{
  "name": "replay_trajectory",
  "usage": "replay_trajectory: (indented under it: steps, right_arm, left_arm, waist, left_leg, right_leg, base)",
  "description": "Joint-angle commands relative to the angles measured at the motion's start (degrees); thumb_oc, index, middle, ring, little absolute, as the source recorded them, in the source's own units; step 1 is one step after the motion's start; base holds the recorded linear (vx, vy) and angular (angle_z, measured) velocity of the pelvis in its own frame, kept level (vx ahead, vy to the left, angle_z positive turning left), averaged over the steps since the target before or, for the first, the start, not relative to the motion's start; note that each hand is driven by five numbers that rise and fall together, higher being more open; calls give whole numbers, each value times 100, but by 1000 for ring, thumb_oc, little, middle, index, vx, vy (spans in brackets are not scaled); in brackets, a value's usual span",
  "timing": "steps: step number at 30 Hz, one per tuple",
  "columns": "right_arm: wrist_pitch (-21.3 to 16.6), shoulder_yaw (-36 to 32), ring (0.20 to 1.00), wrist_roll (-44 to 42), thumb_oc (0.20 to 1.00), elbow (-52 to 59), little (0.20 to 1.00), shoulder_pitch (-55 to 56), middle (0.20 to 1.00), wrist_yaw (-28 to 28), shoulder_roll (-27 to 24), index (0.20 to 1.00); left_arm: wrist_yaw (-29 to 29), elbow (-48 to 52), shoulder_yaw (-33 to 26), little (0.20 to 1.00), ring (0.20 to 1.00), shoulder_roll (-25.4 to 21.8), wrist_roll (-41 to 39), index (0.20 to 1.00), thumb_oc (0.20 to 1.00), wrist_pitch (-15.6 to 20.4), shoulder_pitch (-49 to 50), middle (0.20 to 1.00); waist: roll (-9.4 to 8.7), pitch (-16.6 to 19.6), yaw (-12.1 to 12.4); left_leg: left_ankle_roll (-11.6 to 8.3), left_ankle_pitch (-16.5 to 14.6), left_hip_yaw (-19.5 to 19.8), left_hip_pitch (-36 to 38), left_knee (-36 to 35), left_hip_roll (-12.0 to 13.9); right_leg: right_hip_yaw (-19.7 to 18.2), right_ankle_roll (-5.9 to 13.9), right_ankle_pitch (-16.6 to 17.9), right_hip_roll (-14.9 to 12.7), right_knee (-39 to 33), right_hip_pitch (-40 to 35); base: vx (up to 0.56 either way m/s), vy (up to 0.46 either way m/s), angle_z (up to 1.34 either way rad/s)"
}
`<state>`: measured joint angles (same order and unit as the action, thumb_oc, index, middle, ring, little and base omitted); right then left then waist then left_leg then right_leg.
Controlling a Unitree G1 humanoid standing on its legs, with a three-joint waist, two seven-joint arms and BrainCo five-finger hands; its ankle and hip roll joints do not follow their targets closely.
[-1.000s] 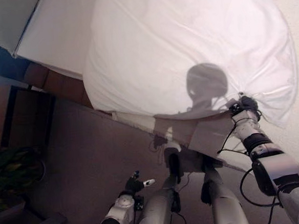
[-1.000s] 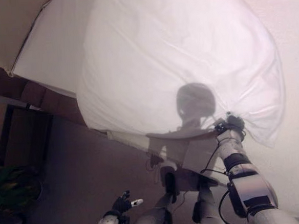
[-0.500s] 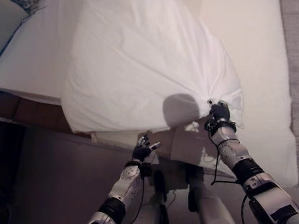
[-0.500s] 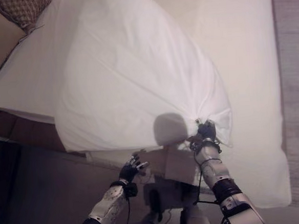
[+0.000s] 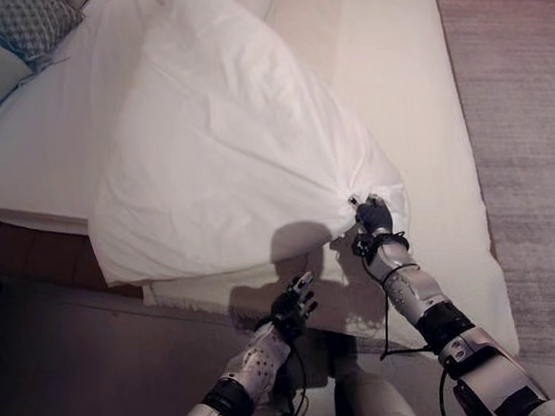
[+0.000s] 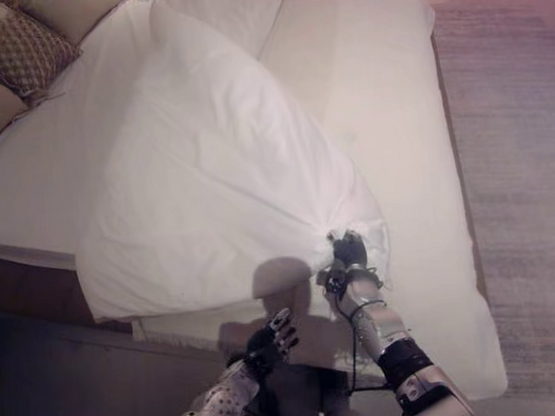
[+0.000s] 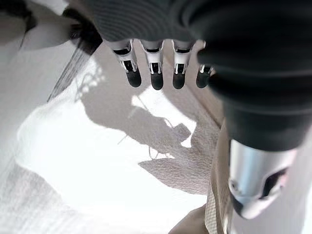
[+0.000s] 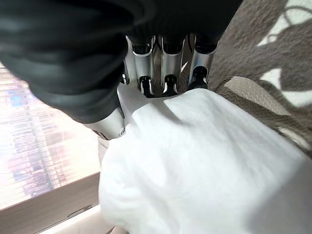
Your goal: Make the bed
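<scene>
The white sheet [image 5: 203, 166] will hang down over the bed's near edge when I pull it, because the sheet's loose corner [image 5: 113, 275] is already hanging over the dark floor.
A white sheet [image 5: 225, 145] lies fanned out across the cream mattress [image 5: 412, 94], its near corner gathered into a bunch. My right hand [image 5: 374, 218] is shut on that bunched corner near the bed's front edge; in the right wrist view its fingers [image 8: 165, 68] curl into the white cloth [image 8: 204, 165]. My left hand [image 5: 294, 307] hovers open over the bed's near edge, left of and below the right hand. In the left wrist view its fingers [image 7: 156, 70] are straight above the textured mattress cover [image 7: 87, 161], holding nothing.
A patterned cushion [image 6: 14, 50] lies at the bed's far left corner. A grey rug [image 5: 523, 115] runs along the bed's right side. Dark floor [image 5: 60, 366] lies below the near left edge, where the sheet overhangs.
The camera has swung up over the bed. The billowed sheet has sunk flat onto the mattress, its corner still in the right hand. The left hand has risen from near the floor to the bed's edge.
</scene>
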<state>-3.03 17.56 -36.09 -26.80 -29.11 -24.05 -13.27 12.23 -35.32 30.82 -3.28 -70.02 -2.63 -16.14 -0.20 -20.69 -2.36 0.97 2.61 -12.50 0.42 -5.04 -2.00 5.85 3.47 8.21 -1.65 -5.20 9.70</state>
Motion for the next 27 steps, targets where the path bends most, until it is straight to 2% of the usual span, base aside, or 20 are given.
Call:
replay_trajectory:
  steps: [1, 7, 11, 21, 27]
  right_arm:
    - [-376, -127, 200, 244, 200, 789, 200, -209, 200, -60, -160, 200]
    - [-421, -81, 200, 211, 200, 1072, 200, -58, 200, -66, 17, 200]
    - [-437, -130, 200, 218, 200, 1200, 200, 219, 200, -8, 54, 200]
    - [-492, -256, 200, 374, 200, 1115, 200, 618, 200, -8, 138, 200]
    - [-486, -295, 200, 480, 200, 1073, 200, 695, 200, -73, 178, 200]
  left_arm:
    - [130, -88, 158, 1000, 1000, 473, -309, 1000, 1000, 129, -145, 1000]
    - [250, -59, -10, 1000, 1000, 680, -649, 1000, 1000, 187, -224, 1000]
    - [355, -232, -474, 1000, 1000, 855, -852, 1000, 1000, 375, -551, 1000]
    - [609, -136, -1740, 1000, 1000, 781, -1104, 1000, 1000, 1174, -1469, 1000]
    - [755, -131, -2047, 1000, 1000, 772, -1151, 1000, 1000, 1475, -1583, 1000]
  waist:
    - [124, 383, -67]
    - [46, 501, -73]
    - [-25, 597, -110]
    - [-117, 755, -194]
    - [-127, 785, -195]
  left_leg:
    - [-208, -200, 174, -97, 4, 114]
    - [-206, -224, 172, -45, 4, 117]
    - [-228, -240, 178, -24, 4, 133]
    - [-291, -281, 178, 88, 4, 179]
    - [-331, -281, 211, 109, 4, 186]
  right_leg:
    - [3, 509, -518, -339, 562, -310]
    - [19, 517, -487, -335, 502, -377]
    - [40, 523, -491, -339, 471, -420]
    - [105, 525, -506, -304, 415, -552]
    - [174, 515, -514, -308, 407, -613]
  base:
    - [0, 0, 0]
    - [0, 0, 0]
    - [0, 0, 0]
    - [0, 0, 0]
    - [0, -7, 2]
